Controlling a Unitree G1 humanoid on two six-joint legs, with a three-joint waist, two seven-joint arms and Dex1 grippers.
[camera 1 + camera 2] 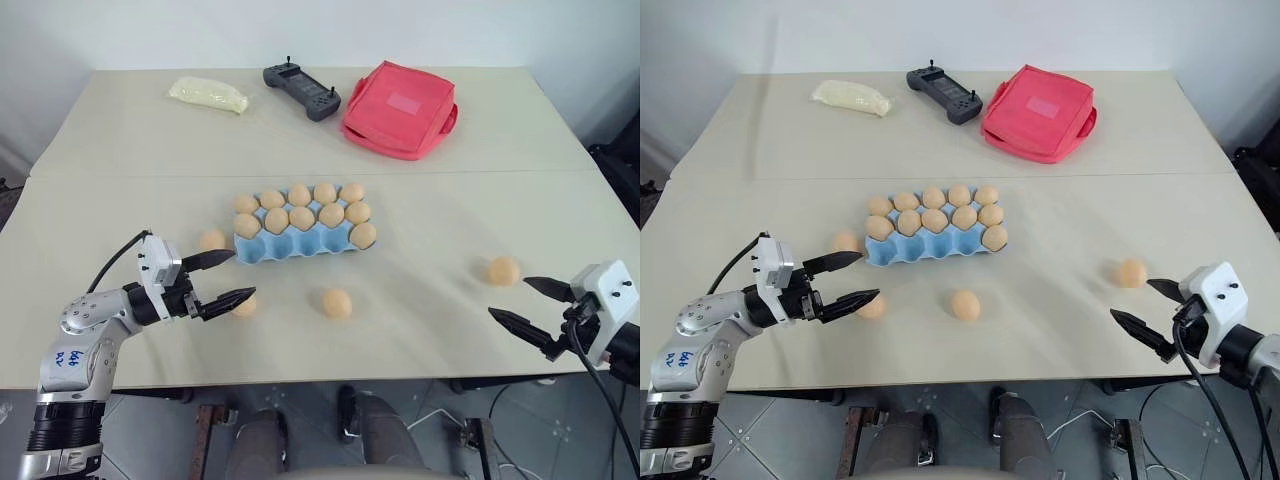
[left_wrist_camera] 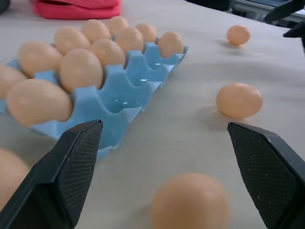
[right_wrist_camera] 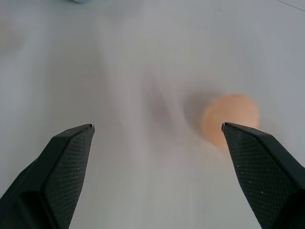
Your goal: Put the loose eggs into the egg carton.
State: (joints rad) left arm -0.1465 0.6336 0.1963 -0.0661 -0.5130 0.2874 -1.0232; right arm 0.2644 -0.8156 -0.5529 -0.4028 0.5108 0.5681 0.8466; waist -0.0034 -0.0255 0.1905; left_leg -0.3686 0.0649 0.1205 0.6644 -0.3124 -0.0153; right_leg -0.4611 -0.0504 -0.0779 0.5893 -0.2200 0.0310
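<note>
My right gripper should keep moving until its open fingers reach the egg's sides, as the loose egg (image 1: 503, 271) ahead of them lies clear of other eggs.
The light blue egg carton (image 1: 290, 250) lies mid-table with several tan eggs in its cups. Several loose eggs rest on the table around it. One loose egg (image 1: 212, 240) sits by the carton's left end, and another (image 1: 245, 306) lies at the tip of my left gripper's nearer finger. A third egg (image 1: 337, 303) is in front of the carton, and one more (image 1: 503, 271) lies far right. My left gripper (image 1: 242, 276) is open and level, pointing right. My right gripper (image 1: 508, 297) is open just in front of the far-right egg (image 3: 231, 119), apart from it.
A red fabric pouch (image 1: 400, 108), a black handheld controller (image 1: 300, 92) and a pale yellow bag (image 1: 208, 94) lie along the table's far side. The table's front edge (image 1: 330, 375) runs just below both grippers.
</note>
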